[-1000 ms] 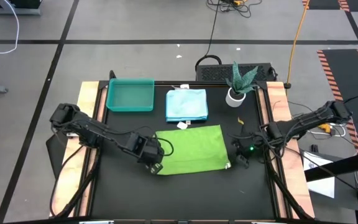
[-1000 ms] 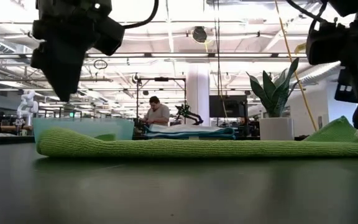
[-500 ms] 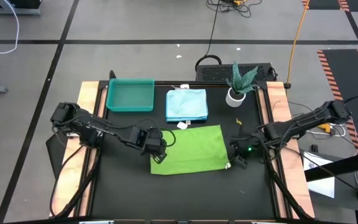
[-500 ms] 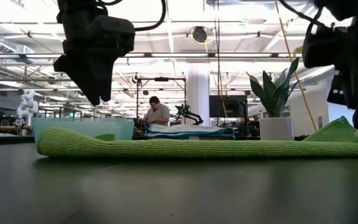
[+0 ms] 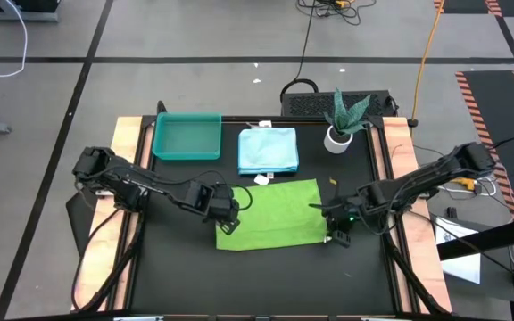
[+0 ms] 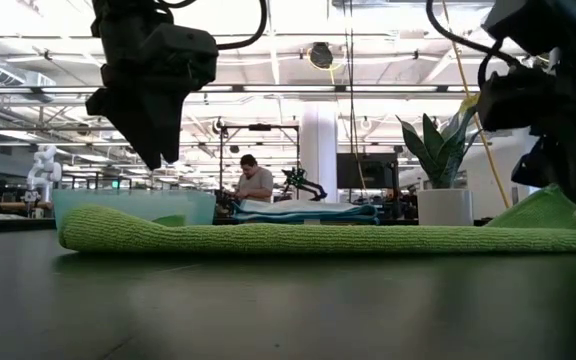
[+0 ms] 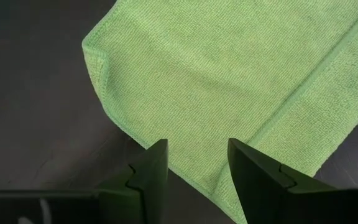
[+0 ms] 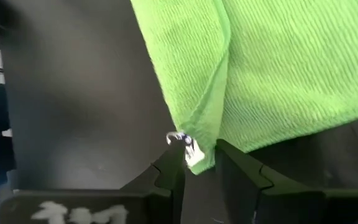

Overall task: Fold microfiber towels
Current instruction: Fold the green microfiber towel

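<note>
My right gripper is to take the towel's corner by the tag and pull it flat before folding, because a piece along the green towel's near edge is doubled over.
A green towel lies on the black table, its near right corner humped up, with a small white tag on it. My left gripper hangs open above the towel's left edge, clear of the cloth in the low view. My right gripper is low over the near right corner. Its fingers stand narrowly apart on either side of the tag, and no touch shows. A folded pale blue towel lies at the far middle.
A teal tray stands at the far left. A potted plant stands at the far right, beside the pale blue towel. Bare black table lies near the front edge. A person sits in the room behind.
My left gripper has gone from the towel's near left corner toward the far edge along its left side, and has turned. My right gripper has sunk and gone toward the table's left, onto the towel's near right corner. The towel has stayed in place.
</note>
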